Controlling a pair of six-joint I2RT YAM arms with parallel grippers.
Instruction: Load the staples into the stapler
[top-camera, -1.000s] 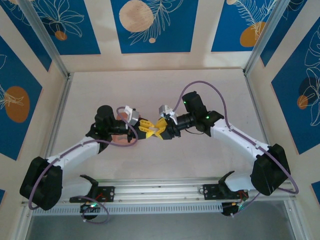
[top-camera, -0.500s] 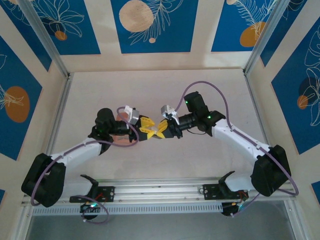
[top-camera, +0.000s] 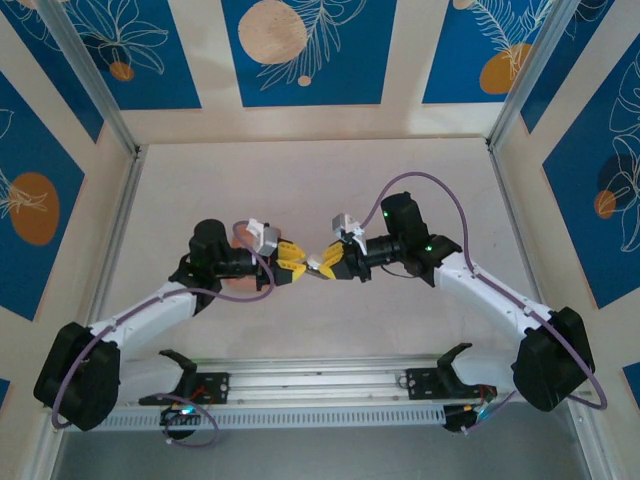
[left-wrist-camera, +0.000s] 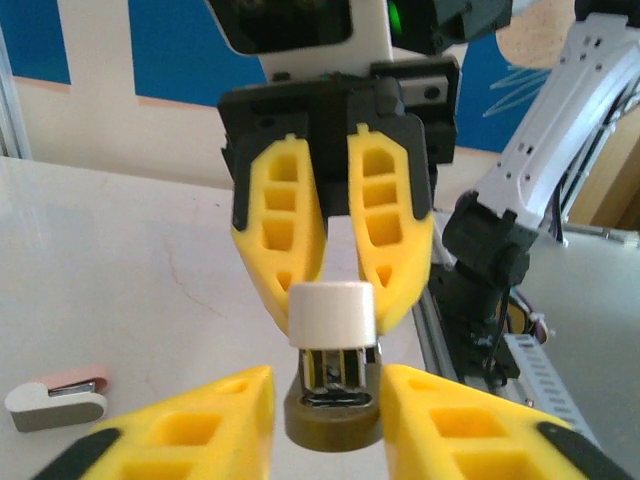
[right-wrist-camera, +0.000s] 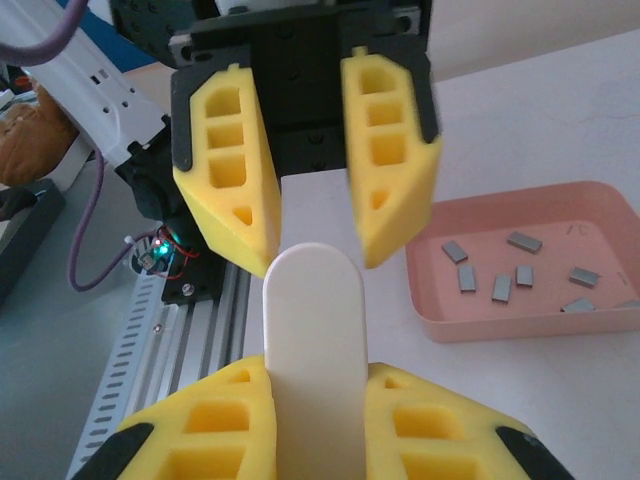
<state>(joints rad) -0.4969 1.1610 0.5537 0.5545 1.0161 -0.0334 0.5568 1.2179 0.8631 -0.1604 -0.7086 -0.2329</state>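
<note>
The white cap sits close over the metal channel, so next my left gripper regrips the olive base and swings it open before I load the staples.
The stapler hangs in mid-air between both grippers at the table's middle. My right gripper is shut on its white top arm. In the left wrist view the stapler's end faces me: white cap, metal channel and olive base. My left gripper has closed in on that base from both sides. The staples, several small grey strips, lie loose in the salmon-pink tray. In the top view the tray sits partly under my left arm.
A small pink-and-grey object lies on the pale tabletop to the left of the grippers. The aluminium rail with the arm bases runs along the near edge. Metal frame posts bound the sides.
My right gripper's fingers have closed together on the stapler. My left gripper opened and came back in. Both arms shifted slightly, the right elbow swinging outward.
</note>
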